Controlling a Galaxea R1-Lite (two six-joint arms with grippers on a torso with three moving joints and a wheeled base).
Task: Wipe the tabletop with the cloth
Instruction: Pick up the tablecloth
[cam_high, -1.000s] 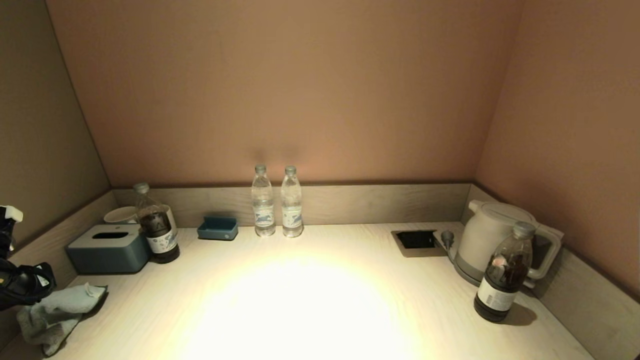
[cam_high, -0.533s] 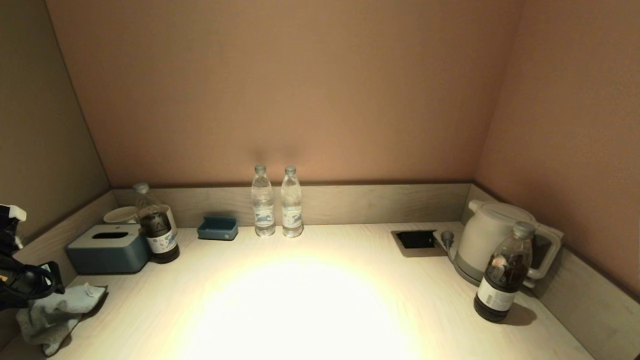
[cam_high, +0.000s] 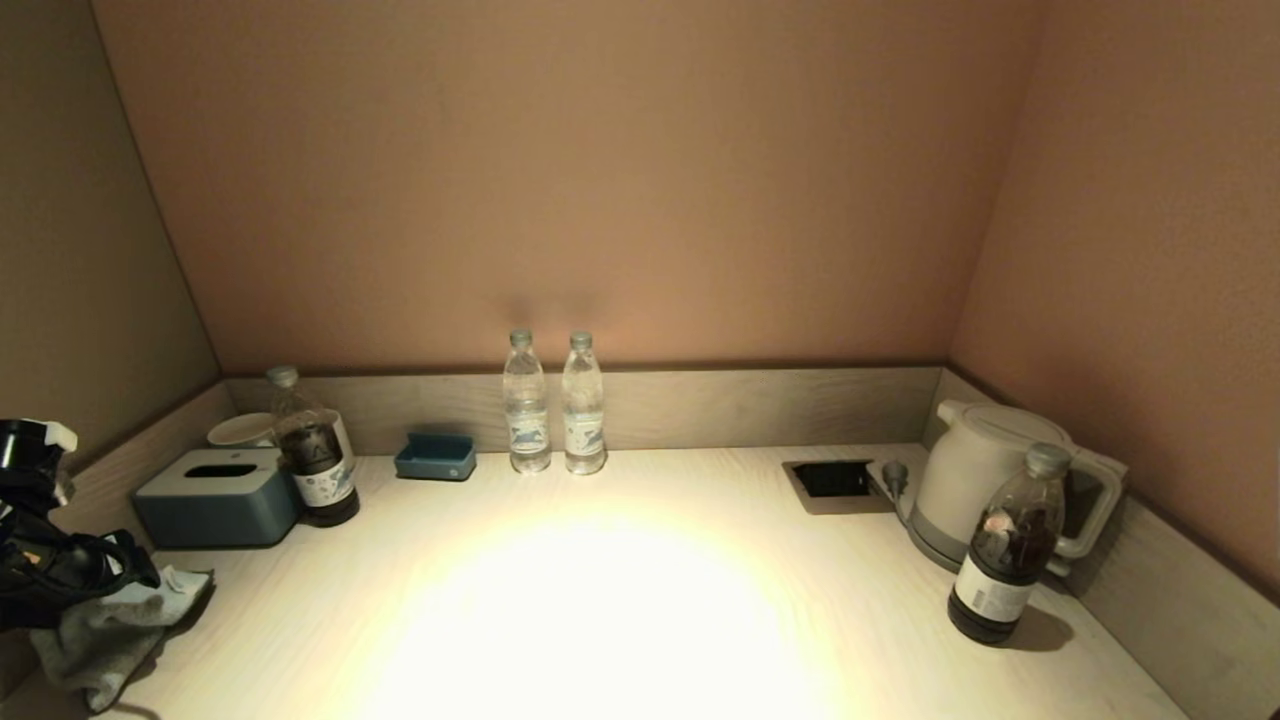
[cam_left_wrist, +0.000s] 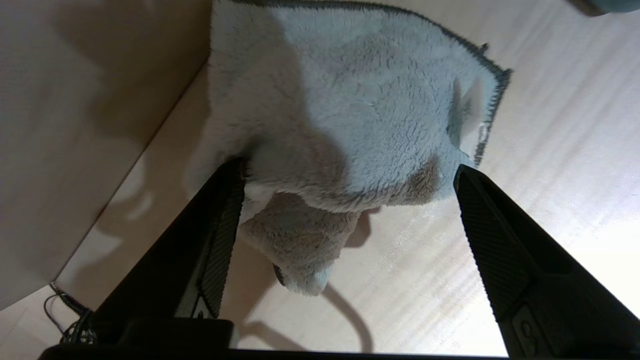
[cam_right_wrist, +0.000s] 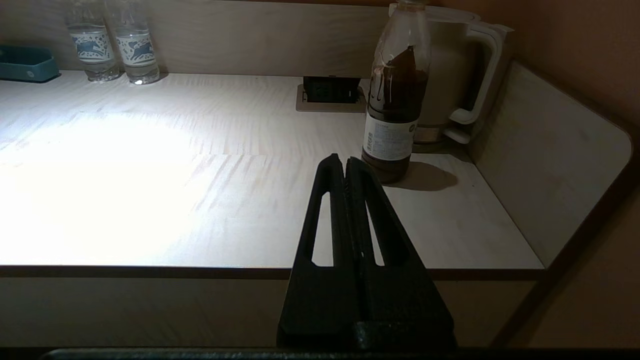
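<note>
The fingers of the robot's open left gripper are on both sides of the cloth's crumpled folds (cam_left_wrist: 336, 186), so the gripper should continue to go down until they reach around the bunched edge (cam_left_wrist: 354, 204), and then close.
A light blue-grey fluffy cloth (cam_high: 105, 630) lies crumpled at the near left corner of the pale wooden tabletop (cam_high: 600, 600), against the left side wall. My left gripper (cam_high: 120, 575) hangs just above it. In the left wrist view the gripper (cam_left_wrist: 347, 172) is open, its two black fingers (cam_left_wrist: 220, 220) wide apart on either side of the cloth (cam_left_wrist: 350, 110), one finger touching the cloth's edge. My right gripper (cam_right_wrist: 346, 165) is shut and empty, parked off the table's front edge; it does not show in the head view.
A blue tissue box (cam_high: 215, 497), a dark bottle (cam_high: 315, 455) and a cup (cam_high: 240, 430) stand at the back left. A small blue tray (cam_high: 435, 456) and two water bottles (cam_high: 553, 405) line the back wall. A socket recess (cam_high: 832, 480), kettle (cam_high: 985, 480) and dark bottle (cam_high: 1010, 545) stand right.
My left gripper has moved a little to the right and down over the cloth. The cloth has stayed in place. Nothing else has moved.
</note>
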